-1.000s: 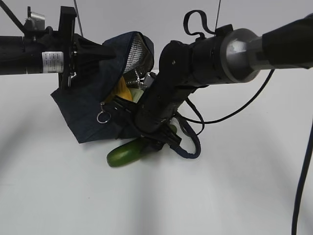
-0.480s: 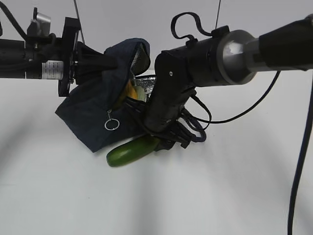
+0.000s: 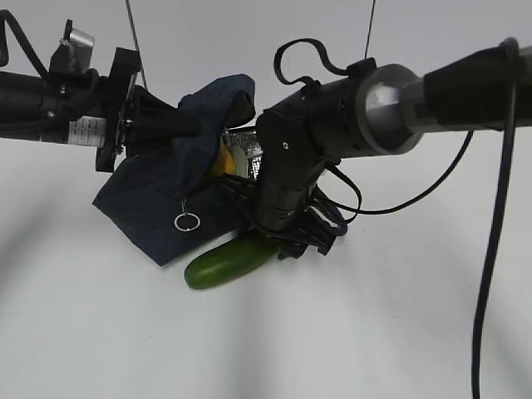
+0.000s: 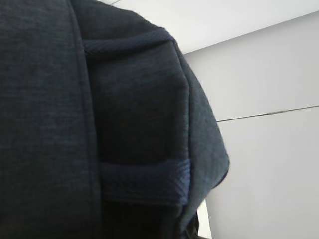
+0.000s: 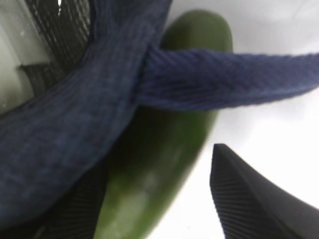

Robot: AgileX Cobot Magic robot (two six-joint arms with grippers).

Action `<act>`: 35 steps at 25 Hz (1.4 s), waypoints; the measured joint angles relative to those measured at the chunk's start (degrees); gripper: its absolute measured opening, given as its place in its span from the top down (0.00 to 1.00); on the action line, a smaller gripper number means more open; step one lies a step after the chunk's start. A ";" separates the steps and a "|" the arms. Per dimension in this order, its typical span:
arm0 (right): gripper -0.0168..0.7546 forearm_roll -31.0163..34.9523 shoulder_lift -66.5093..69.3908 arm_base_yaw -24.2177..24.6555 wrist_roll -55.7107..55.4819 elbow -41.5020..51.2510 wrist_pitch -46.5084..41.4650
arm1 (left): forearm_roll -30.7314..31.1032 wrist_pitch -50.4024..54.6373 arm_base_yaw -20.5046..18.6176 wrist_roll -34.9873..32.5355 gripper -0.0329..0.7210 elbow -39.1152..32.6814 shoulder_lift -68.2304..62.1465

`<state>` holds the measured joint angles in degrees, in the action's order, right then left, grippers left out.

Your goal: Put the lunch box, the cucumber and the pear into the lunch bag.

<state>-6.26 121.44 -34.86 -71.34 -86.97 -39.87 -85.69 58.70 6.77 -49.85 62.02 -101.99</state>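
I expect the cucumber (image 3: pixel 230 261) to come loose and leave the strap (image 5: pixel 224 79) beside the lunch bag when I carry the cucumber, because the strap only lies across it.
The navy lunch bag (image 3: pixel 154 199) lies tilted with its mouth to the right and covers about the left half of the left wrist view (image 4: pixel 75 99). My left gripper (image 3: pixel 189 125) is shut on its upper flap and holds it up. Inside the mouth I see the yellow pear (image 3: pixel 221 161) and a pale part of the lunch box (image 3: pixel 243 153). The dark green cucumber (image 3: pixel 226 261) lies on the table under the mouth, its right end hidden. My right gripper (image 3: pixel 287 241) is open astride that end (image 5: pixel 154 164). One finger (image 5: pixel 249 199) stands clear of the cucumber (image 5: pixel 164 144). The bag's strap (image 5: pixel 224 79) crosses over it.
The white table (image 3: pixel 374 332) stretches in front and to the right. The zipper's ring pull (image 3: pixel 187 222) hangs from the bag's front. Black cables (image 3: pixel 490 249) trail from the right arm. The strap loop (image 3: pixel 332 220) lies beside the right gripper.
The right arm has shifted left and lower over the bag's mouth. The left gripper has drawn the flap down. More of the cucumber shows.
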 joint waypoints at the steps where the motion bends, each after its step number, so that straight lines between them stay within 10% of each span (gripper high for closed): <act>1: 0.33 -1.27 0.00 0.00 -1.02 0.00 -0.07 | 0.43 0.06 0.00 0.00 0.95 0.00 0.00; 21: 0.34 -7.69 3.04 -0.53 -5.45 -3.23 -1.93 | 2.35 0.26 0.00 0.00 0.95 0.00 0.00; 35: 0.51 -7.51 3.14 -0.53 -4.45 -3.65 -2.67 | 2.42 0.26 0.00 0.00 0.95 0.00 0.00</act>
<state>-13.77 124.58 -35.39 -75.79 -90.62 -42.54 -83.27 58.97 6.77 -49.85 62.02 -101.99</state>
